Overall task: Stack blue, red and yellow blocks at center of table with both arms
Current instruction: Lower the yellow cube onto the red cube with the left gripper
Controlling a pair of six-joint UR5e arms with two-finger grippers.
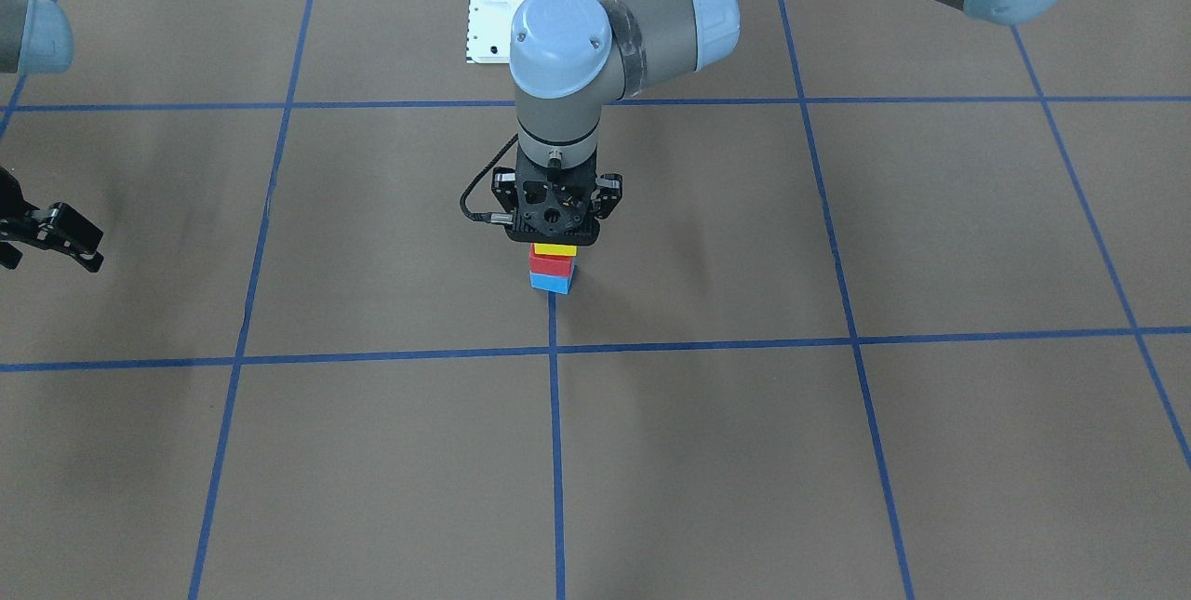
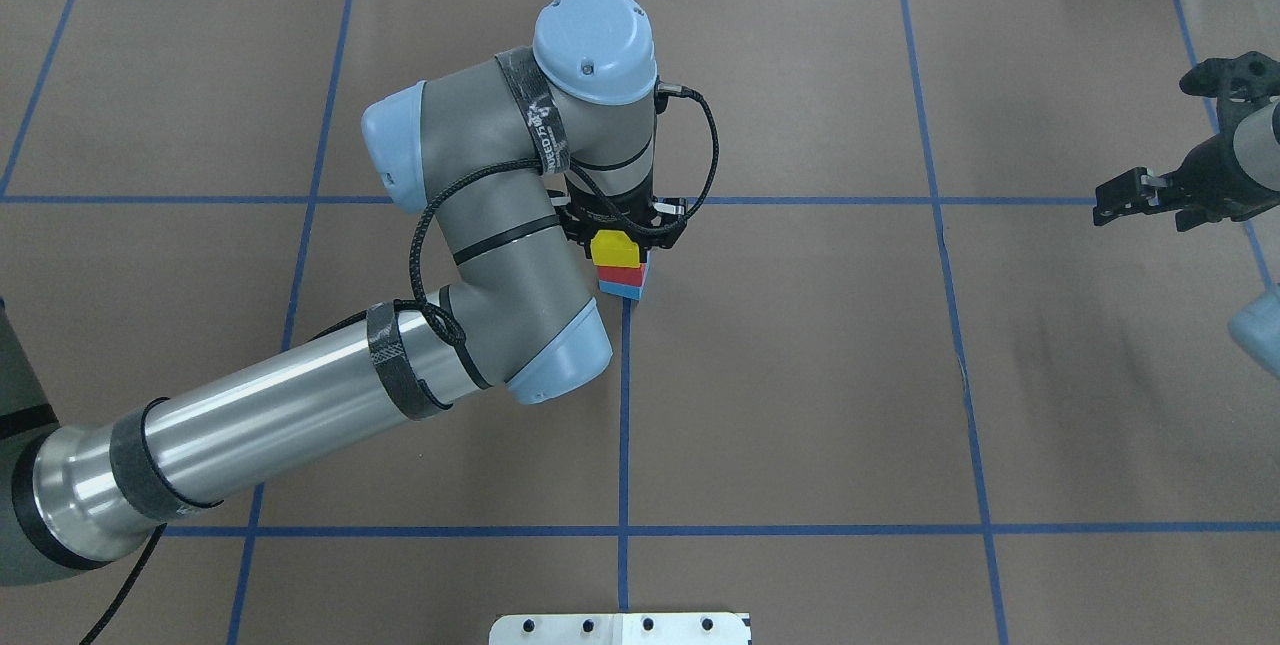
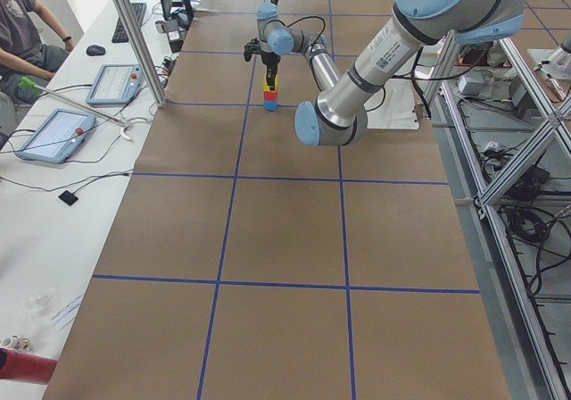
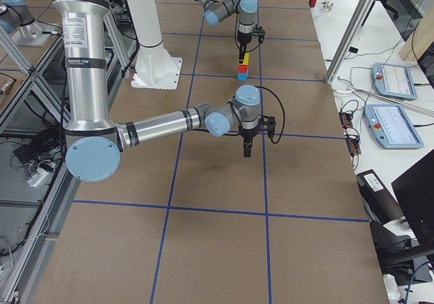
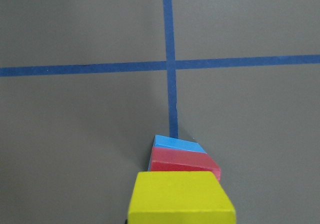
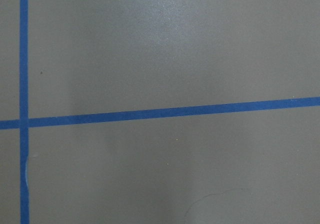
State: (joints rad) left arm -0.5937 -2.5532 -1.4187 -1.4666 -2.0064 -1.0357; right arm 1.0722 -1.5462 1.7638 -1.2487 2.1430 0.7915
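Observation:
The robot's left gripper should line the yellow block (image 5: 181, 191) up with the red block's far edge (image 5: 180, 150) by turning it before letting it go, because it sits crooked over the red block.
A blue block (image 1: 551, 283) lies at the table's centre, by a crossing of blue tape lines, with a red block (image 1: 552, 263) on top. My left gripper (image 1: 555, 239) points straight down over the stack and is shut on a yellow block (image 1: 555, 249), which sits on or just above the red one. From overhead the yellow block (image 2: 614, 249) covers most of the red (image 2: 621, 275) and blue (image 2: 624, 291). The left wrist view shows the yellow block (image 5: 181, 198) over red (image 5: 182, 160) and blue (image 5: 177, 144). My right gripper (image 2: 1128, 197) is open and empty at the table's left side.
Blue tape lines (image 2: 623, 405) divide the brown table into squares. The robot's white base plate (image 1: 488, 9) is behind the stack. Operators' tablets (image 3: 111, 83) and a seated person (image 3: 22, 34) are on the near side of the table.

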